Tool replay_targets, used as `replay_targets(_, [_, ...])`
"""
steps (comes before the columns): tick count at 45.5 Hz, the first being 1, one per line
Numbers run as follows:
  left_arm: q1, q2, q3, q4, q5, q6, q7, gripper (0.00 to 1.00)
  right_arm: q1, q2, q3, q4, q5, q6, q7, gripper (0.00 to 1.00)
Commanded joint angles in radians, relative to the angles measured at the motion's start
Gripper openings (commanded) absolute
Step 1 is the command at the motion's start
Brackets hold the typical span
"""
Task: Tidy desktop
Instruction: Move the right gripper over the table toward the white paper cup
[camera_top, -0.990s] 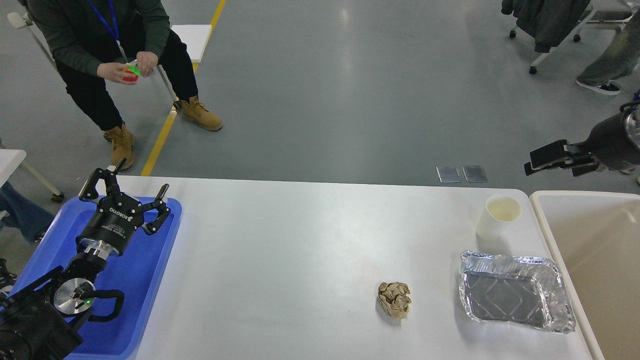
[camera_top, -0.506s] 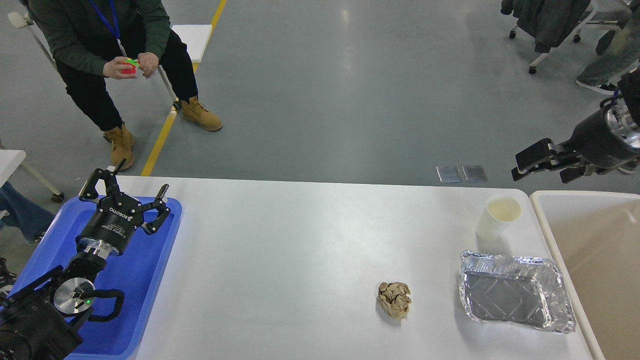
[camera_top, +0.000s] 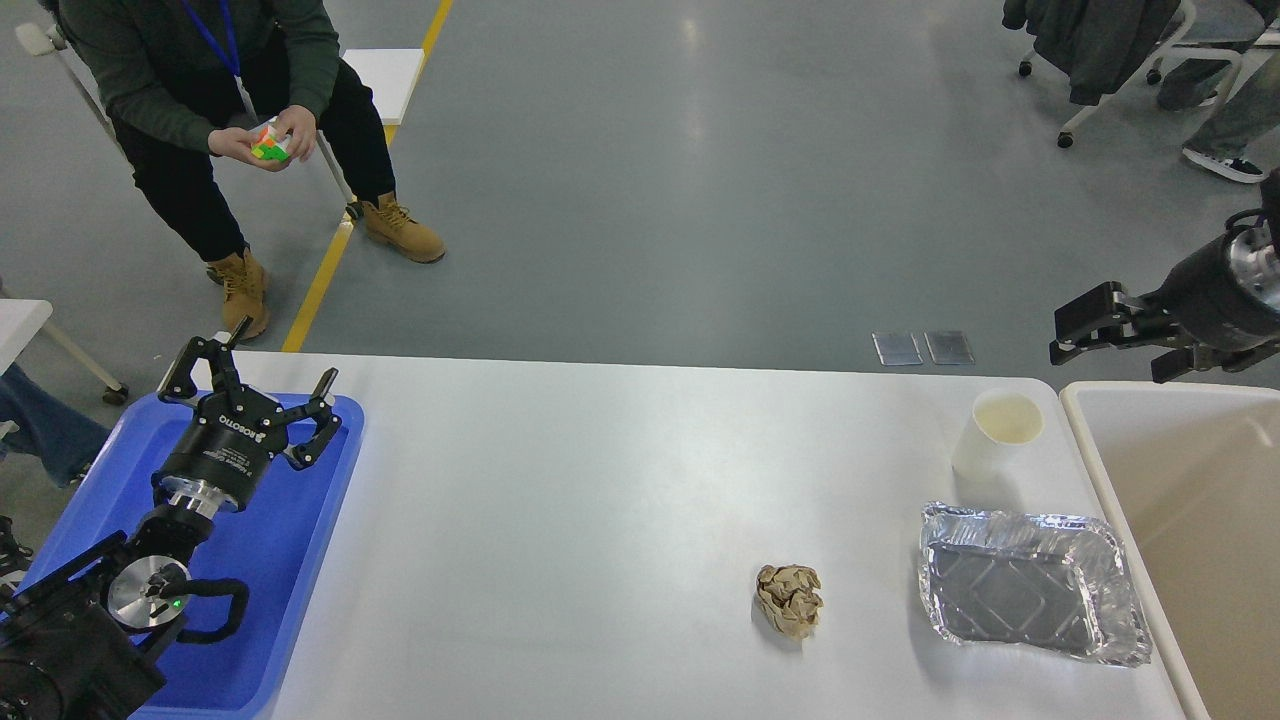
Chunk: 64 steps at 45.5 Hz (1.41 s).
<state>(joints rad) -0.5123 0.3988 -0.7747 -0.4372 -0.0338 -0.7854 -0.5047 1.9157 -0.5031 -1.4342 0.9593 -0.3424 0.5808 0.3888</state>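
The cup's opening (camera_top: 1010, 418) shows a plain pale inside, so the white paper cup (camera_top: 994, 438) should be empty when I lift it.
The white desktop (camera_top: 560, 500) holds a crumpled brown paper ball (camera_top: 789, 599), an empty foil tray (camera_top: 1030, 585) and a white paper cup (camera_top: 996, 434), all on its right half. My left gripper (camera_top: 258, 372) is open and empty, held above the blue tray (camera_top: 290, 560) at the table's left end. My right gripper (camera_top: 1105, 348) is open and empty. It hovers off the table's far right corner, beyond the bin and above and right of the cup.
A beige bin (camera_top: 1100, 480) with a cream rim stands against the table's right end. A seated person (camera_top: 215, 110) handles a coloured cube beyond the far left corner. Chairs stand at the far right.
My right gripper swung a little left and then back to the right, ending slightly lower. The left arm has not moved. The person keeps turning the cube.
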Motion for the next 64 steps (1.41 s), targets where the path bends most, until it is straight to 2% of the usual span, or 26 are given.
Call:
replay_targets(1, [0.000,0.000,0.000,0.000,0.000,0.000,0.000,0.99,-0.116,0.011,0.005,-0.097,0.028,-0.073,-0.011,1.00])
replay_targets(12, [0.000,0.000,0.000,0.000,0.000,0.000,0.000,0.99,-0.297,0.047,0.090,-0.214,0.028,-0.150,-0.011,1.00])
replay_targets(28, [0.000,0.000,0.000,0.000,0.000,0.000,0.000,0.99,-0.559,0.084,0.238,-0.455,0.028,-0.185,-0.013,1.00])
replay_targets(33, [0.000,0.000,0.000,0.000,0.000,0.000,0.000,0.99,-0.638,0.098,0.267,-0.519,0.028,-0.249,-0.013,1.00])
replay_targets(47, [0.000,0.000,0.000,0.000,0.000,0.000,0.000,0.99,-0.721,0.100,0.276,-0.539,0.034,-0.357,-0.013,0.99])
replay_targets(55, [0.000,0.000,0.000,0.000,0.000,0.000,0.000,0.99,-0.745,0.103,0.272,-0.539,0.140,-0.401,-0.016,0.99])
replay_targets(64, [0.000,0.000,0.000,0.000,0.000,0.000,0.000,0.99,-0.765,0.107,0.271,-0.539,0.151,-0.458,-0.015,0.99])
